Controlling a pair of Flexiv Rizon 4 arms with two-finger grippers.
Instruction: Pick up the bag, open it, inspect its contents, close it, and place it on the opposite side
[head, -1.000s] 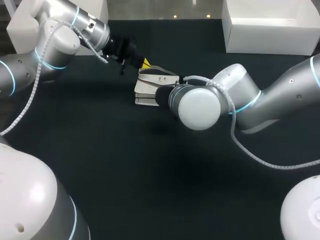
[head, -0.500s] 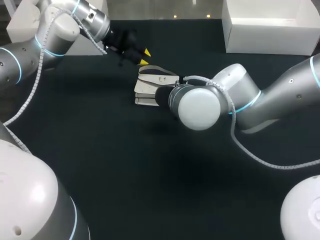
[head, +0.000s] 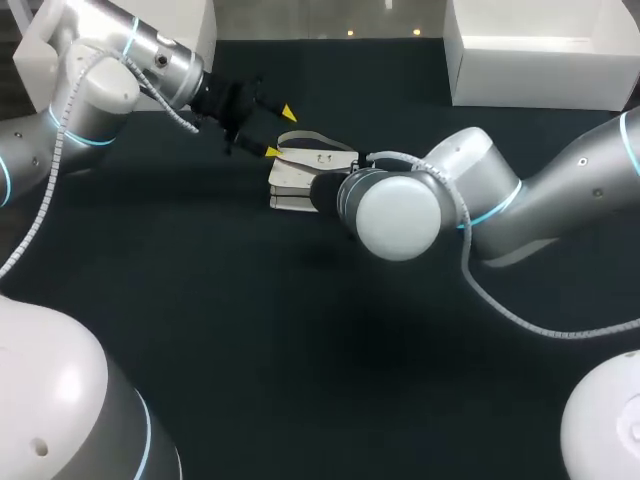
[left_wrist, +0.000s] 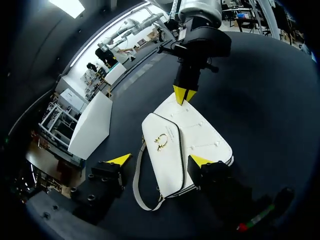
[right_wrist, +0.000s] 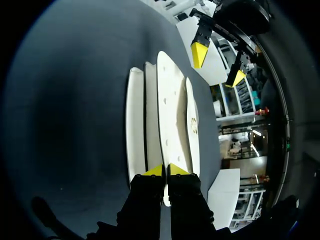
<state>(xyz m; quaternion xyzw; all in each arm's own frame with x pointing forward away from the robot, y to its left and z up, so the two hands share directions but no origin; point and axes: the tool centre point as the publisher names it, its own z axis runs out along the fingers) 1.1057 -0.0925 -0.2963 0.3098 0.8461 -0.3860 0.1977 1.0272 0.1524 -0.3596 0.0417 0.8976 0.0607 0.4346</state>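
Note:
I expect the flap to swing up and back toward the grey strap when I lift it, because the flap's dark edge lies across the front of the white bag.
The white bag lies on the black table, its gold clasp up and its grey strap looped at the far side. My left gripper hovers open at the bag's far-left end. In the left wrist view the bag lies between and ahead of that open gripper, neither finger touching it. My right gripper is shut on the bag's opposite edge. From the right wrist the bag shows edge-on, one panel pinched in the gripper. The right arm's wrist hides that grip in the head view.
A white box stands at the table's back right corner. Another white box is at the back left, close behind my left arm; it shows beside the left gripper as the box.
My left gripper has opened from shut and its arm has drawn back a little to the left, off the strap. The right arm and the bag have stayed still.

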